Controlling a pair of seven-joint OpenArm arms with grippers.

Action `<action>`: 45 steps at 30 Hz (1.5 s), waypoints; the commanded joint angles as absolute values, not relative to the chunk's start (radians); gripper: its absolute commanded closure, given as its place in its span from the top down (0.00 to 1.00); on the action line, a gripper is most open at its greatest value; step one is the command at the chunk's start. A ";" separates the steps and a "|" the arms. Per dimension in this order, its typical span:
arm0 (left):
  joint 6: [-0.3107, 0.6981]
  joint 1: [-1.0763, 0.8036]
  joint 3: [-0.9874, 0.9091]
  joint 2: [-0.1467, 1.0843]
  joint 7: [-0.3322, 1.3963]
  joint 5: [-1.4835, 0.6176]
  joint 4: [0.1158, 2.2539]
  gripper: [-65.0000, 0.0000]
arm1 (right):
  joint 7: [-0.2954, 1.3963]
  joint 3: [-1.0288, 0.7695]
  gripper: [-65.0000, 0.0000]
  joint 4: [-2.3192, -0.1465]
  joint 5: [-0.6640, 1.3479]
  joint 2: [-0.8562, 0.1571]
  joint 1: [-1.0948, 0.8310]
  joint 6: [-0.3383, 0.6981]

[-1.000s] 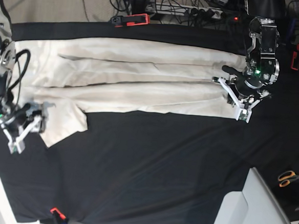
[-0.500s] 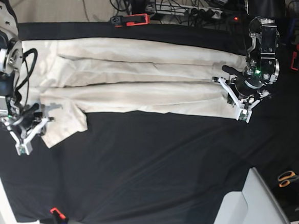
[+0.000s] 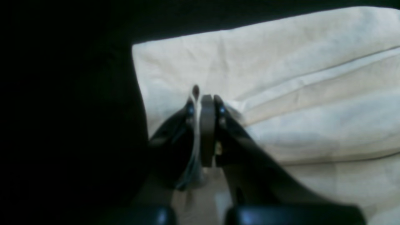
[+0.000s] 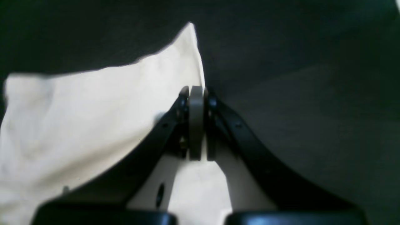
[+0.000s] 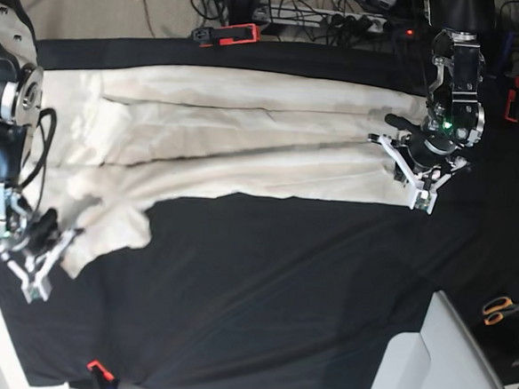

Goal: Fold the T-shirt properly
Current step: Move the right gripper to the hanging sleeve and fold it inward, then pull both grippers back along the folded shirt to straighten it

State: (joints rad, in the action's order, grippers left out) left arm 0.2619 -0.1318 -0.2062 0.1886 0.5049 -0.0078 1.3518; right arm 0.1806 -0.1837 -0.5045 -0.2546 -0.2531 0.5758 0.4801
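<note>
My right gripper keeps carrying the outer corner of the sleeve [image 5: 112,235] that sticks out, which it holds, over the T-shirt's end [image 5: 67,137] until the sleeve lies flat.
The cream T-shirt [image 5: 246,136] lies lengthwise along the far half of the black table cloth [image 5: 280,285], its long sides folded in. At its right end, my left gripper [image 5: 417,198] is shut on a thin pinch of the shirt's edge, and the left wrist view shows fabric [image 3: 281,93] caught between the closed fingers [image 3: 204,98]. On the left, my right gripper [image 5: 40,277] is shut on the sleeve's [image 5: 105,233] corner. The right wrist view shows the sleeve [image 4: 93,118] spreading leftward from the closed tips [image 4: 197,90].
Red-and-black clamps hold the cloth at the far edge [image 5: 226,35], the right edge [image 5: 513,96] and the near edge [image 5: 96,367]. Orange-handled scissors [image 5: 501,309] lie at the right. The white tabletop [image 5: 443,368] shows at the near right corner. Cables crowd the far side.
My right gripper has shut on the sleeve's corner and moved toward the near-left, dragging the sleeve with it. The left arm has stayed still.
</note>
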 commanded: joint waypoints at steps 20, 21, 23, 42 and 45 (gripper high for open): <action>0.254 -0.094 -0.208 0.206 0.493 -0.010 1.388 0.00 | 0.868 -0.197 0.00 -1.543 -0.243 -0.176 0.070 0.481; 0.254 -0.097 -0.208 0.206 0.493 -0.010 1.391 0.00 | 0.872 -0.197 0.00 -1.573 -0.243 -0.165 0.044 0.481; 0.254 -0.102 -0.208 0.206 0.493 -0.010 1.403 0.00 | 0.878 -0.197 0.00 -1.623 -0.243 -0.147 0.005 0.481; 0.255 -0.186 -0.203 0.252 0.493 -0.010 1.478 0.00 | 0.923 -0.197 0.00 -1.722 -0.245 -0.145 -0.191 0.481; 0.255 -0.194 -0.162 0.265 0.493 -0.010 1.475 0.00 | 0.923 -0.197 0.00 -1.725 -0.245 -0.147 -0.206 0.481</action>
State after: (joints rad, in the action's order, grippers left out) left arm 0.2619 -0.2012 -0.1581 0.2508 0.5121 -0.0071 1.4582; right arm 0.9276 -0.1936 -1.7027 -0.2398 -0.1345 -0.2077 0.4862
